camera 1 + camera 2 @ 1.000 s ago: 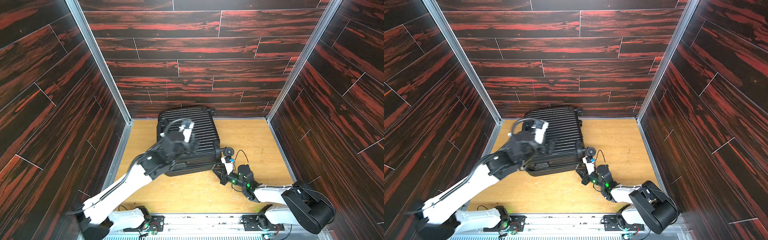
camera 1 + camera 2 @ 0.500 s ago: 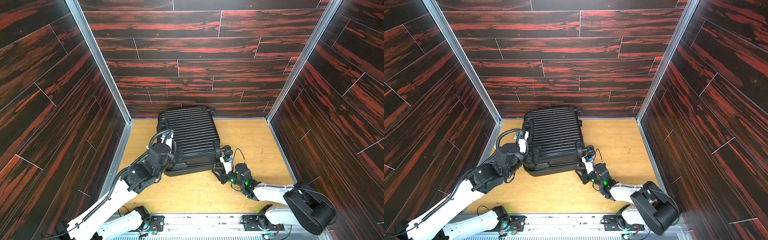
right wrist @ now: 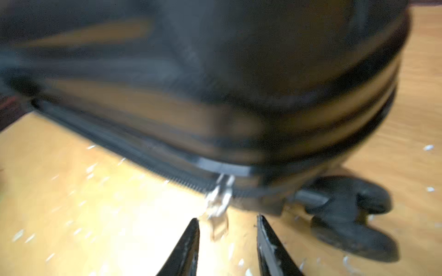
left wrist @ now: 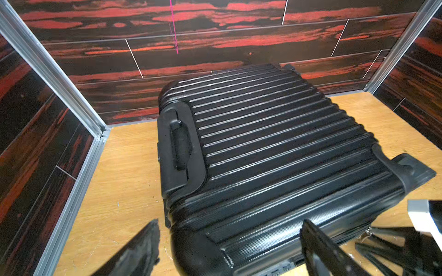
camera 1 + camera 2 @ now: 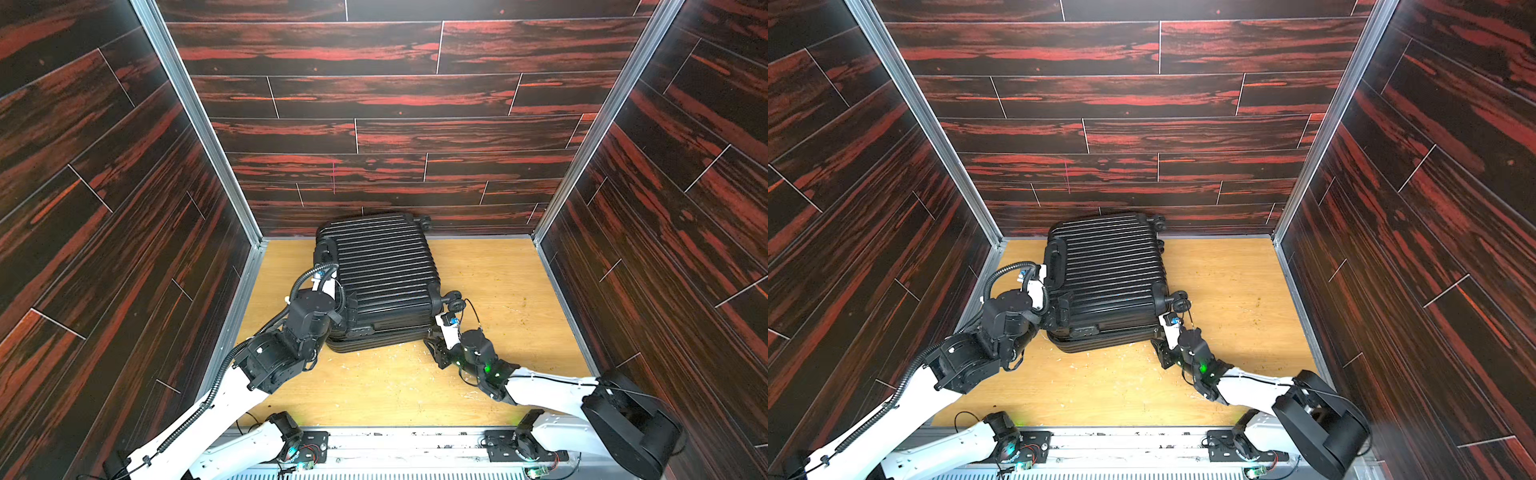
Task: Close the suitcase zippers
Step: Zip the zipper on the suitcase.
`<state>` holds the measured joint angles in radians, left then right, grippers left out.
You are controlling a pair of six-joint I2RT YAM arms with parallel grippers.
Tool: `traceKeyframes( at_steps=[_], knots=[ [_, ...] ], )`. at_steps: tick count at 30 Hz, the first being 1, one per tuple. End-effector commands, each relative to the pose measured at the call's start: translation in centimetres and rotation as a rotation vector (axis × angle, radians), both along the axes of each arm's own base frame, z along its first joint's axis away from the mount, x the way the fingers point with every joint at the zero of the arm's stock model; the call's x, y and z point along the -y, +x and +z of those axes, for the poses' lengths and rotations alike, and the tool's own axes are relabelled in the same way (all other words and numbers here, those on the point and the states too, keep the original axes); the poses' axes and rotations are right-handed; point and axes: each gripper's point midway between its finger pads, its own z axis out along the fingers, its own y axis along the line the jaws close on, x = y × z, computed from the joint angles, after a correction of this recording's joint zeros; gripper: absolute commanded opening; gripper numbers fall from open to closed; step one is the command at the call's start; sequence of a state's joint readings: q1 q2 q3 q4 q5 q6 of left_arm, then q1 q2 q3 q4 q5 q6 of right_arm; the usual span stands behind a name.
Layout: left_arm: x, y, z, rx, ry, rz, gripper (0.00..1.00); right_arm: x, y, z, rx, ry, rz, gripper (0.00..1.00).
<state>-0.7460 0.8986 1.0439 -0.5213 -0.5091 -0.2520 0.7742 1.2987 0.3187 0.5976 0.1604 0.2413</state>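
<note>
Next, my right gripper clamps the silvery pull [image 3: 219, 202] while my left gripper turns the suitcase from its handle side [image 5: 1056, 260], because the pull hangs loose by the wheel.
The black ribbed suitcase [image 5: 382, 274] [image 5: 1108, 270] lies flat and shut on the wooden floor, its far end at the back wall. My left gripper [image 5: 347, 305] [image 4: 230, 222] is open wide, with its fingers on either side of the case's near left corner below the recessed handle [image 4: 179, 143]. My right gripper [image 5: 434, 345] [image 3: 227, 218] sits low at the near right corner, jaws parted. The zippers' track [image 3: 148, 165] runs along the seam. A silvery pull [image 3: 220, 198] hangs from it, its end dangling loose between my right fingertips.
Dark red wood-patterned walls close in the floor [image 5: 498, 270] on three sides. A suitcase wheel [image 3: 354, 215] [image 5: 455, 301] stands just beside my right gripper. White flecks are scattered on the floor in front of the case.
My left arm came down from over the suitcase top to its near left corner. My right gripper's jaws, shut a second ago, have parted at the zipper pull.
</note>
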Motion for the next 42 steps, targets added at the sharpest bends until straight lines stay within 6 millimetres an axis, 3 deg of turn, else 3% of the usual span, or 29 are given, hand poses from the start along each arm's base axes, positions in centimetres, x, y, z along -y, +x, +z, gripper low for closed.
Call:
traceKeyframes(
  at_steps=[1, 8, 16, 22, 27, 33, 42],
  knots=[
    [-1.1, -0.4, -0.4, -0.008, 0.001, 0.036, 0.93, -0.2, 1.0, 0.1, 0.027, -0.029, -0.034, 0.39],
    [-1.5, -0.5, -0.8, -0.009, 0.017, 0.048, 0.93, -0.5, 1.6, 0.7, 0.052, -0.025, -0.052, 0.37],
    [-1.6, -0.4, -1.4, -0.019, 0.026, 0.054, 0.94, -0.9, 1.9, 1.1, 0.066, -0.017, -0.052, 0.27],
    [-1.7, -0.4, -1.7, -0.026, 0.034, 0.058, 0.94, -1.6, 1.2, 1.7, 0.08, 0.009, 0.01, 0.12],
    [-2.0, -0.1, -1.7, -0.035, 0.03, 0.082, 0.94, -1.9, 0.5, 1.5, 0.075, 0.02, 0.05, 0.06],
    [-3.4, 1.1, -1.7, -0.097, -0.007, 0.142, 0.94, -1.9, 0.7, 1.7, 0.077, 0.026, 0.039, 0.08],
    [-5.0, 4.5, -1.8, -0.178, -0.063, 0.17, 0.93, -1.6, 1.6, 2.6, 0.098, 0.031, -0.008, 0.14]
  ],
)
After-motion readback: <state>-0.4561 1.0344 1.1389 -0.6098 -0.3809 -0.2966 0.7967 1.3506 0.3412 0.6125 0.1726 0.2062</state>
